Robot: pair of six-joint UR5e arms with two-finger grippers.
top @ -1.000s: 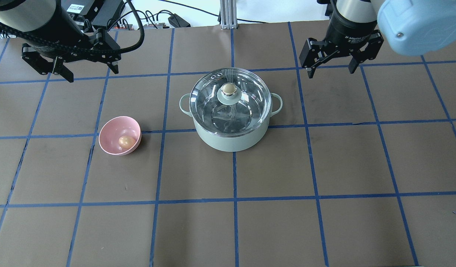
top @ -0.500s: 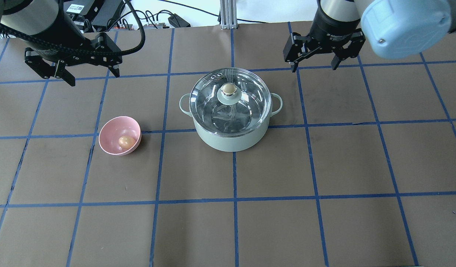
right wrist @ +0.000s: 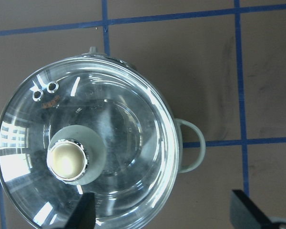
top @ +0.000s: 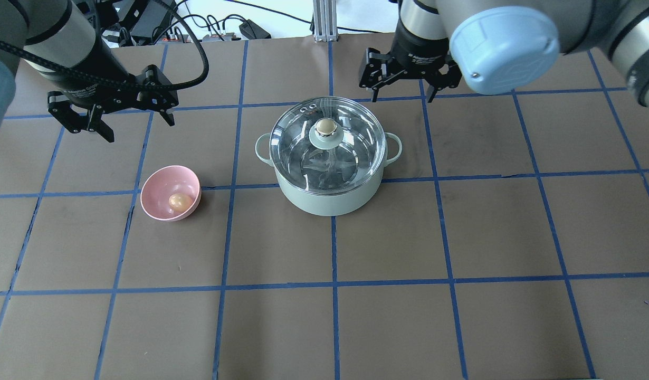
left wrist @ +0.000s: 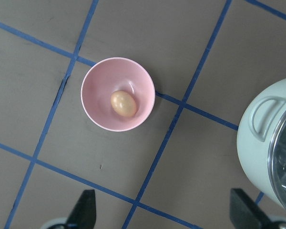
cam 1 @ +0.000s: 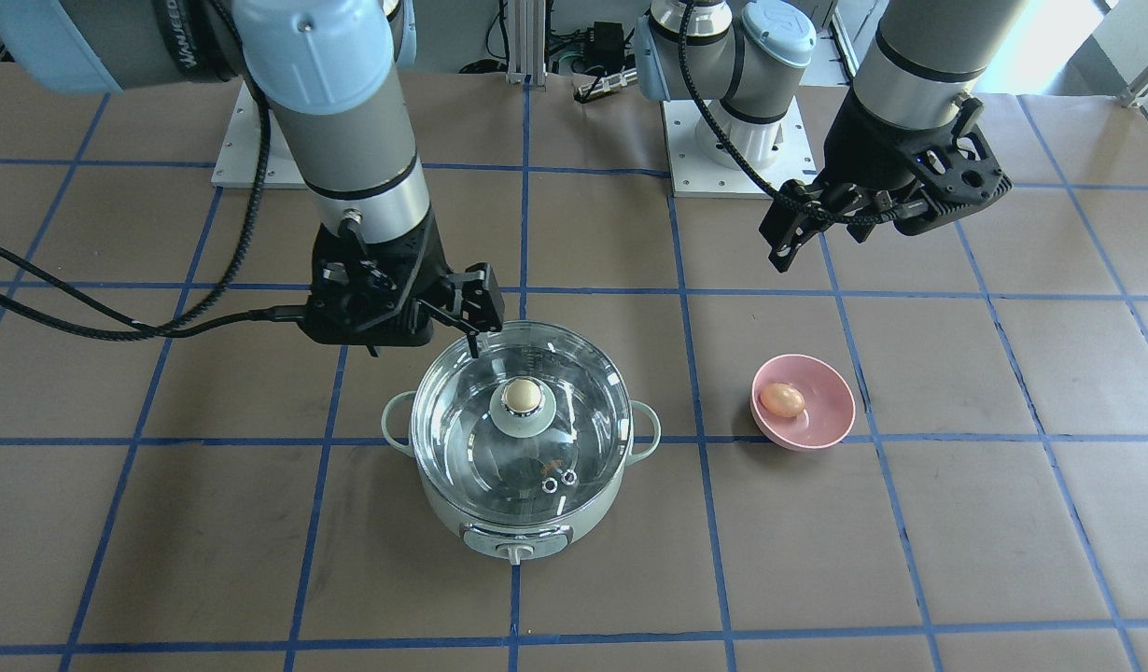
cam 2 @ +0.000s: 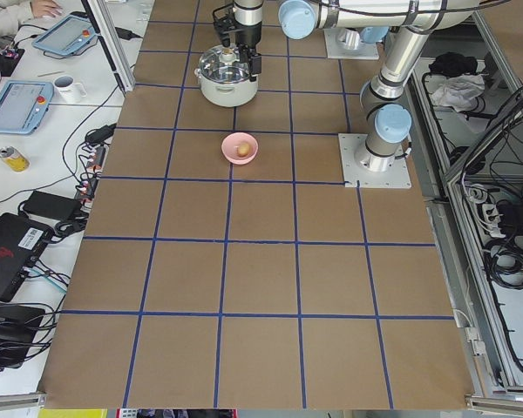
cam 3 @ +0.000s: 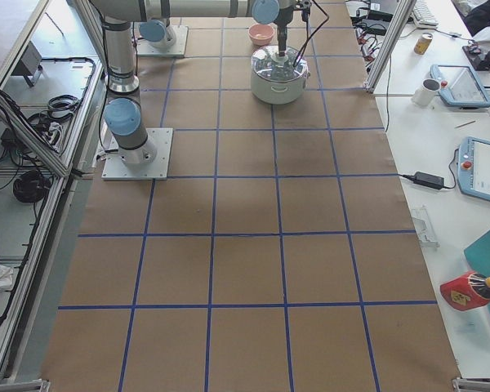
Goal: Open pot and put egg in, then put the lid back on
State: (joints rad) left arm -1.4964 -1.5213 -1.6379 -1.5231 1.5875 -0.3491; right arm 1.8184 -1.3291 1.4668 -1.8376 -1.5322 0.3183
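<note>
Shiny steel (cam 1: 486, 470) can be seen through the glass lid. I should expect to find an empty mint-green pot (cam 1: 595, 515) when I raise the lid by its beige knob.
The mint-green pot (top: 330, 198) stands at the table's middle with the glass lid (top: 356, 145) on it; the beige knob (top: 327, 126) is at its centre. The egg (top: 180, 201) lies in a small pink bowl (top: 158, 182) to the pot's left. My left gripper (top: 138, 128) is open and empty, up in the air behind the bowl. In the left wrist view the egg (left wrist: 123, 103) sits in the bowl below the open fingers. My right gripper (top: 402, 96) is open and empty, above the pot's right rim. In the right wrist view the lid (right wrist: 133, 119) and knob (right wrist: 66, 160) are down-left of it.
The table is brown paper with a blue tape grid. An aluminium post (top: 324, 21) and cables lie along its far edge. The pot's control knob (cam 1: 515, 553) faces away from me. The arms' base plates (cam 1: 733, 140) are at my side.
My right gripper has moved left, from the table's right side to above the pot's right rim. My left gripper has moved a little right and closer to the bowl. Pot, lid and egg have not moved.
</note>
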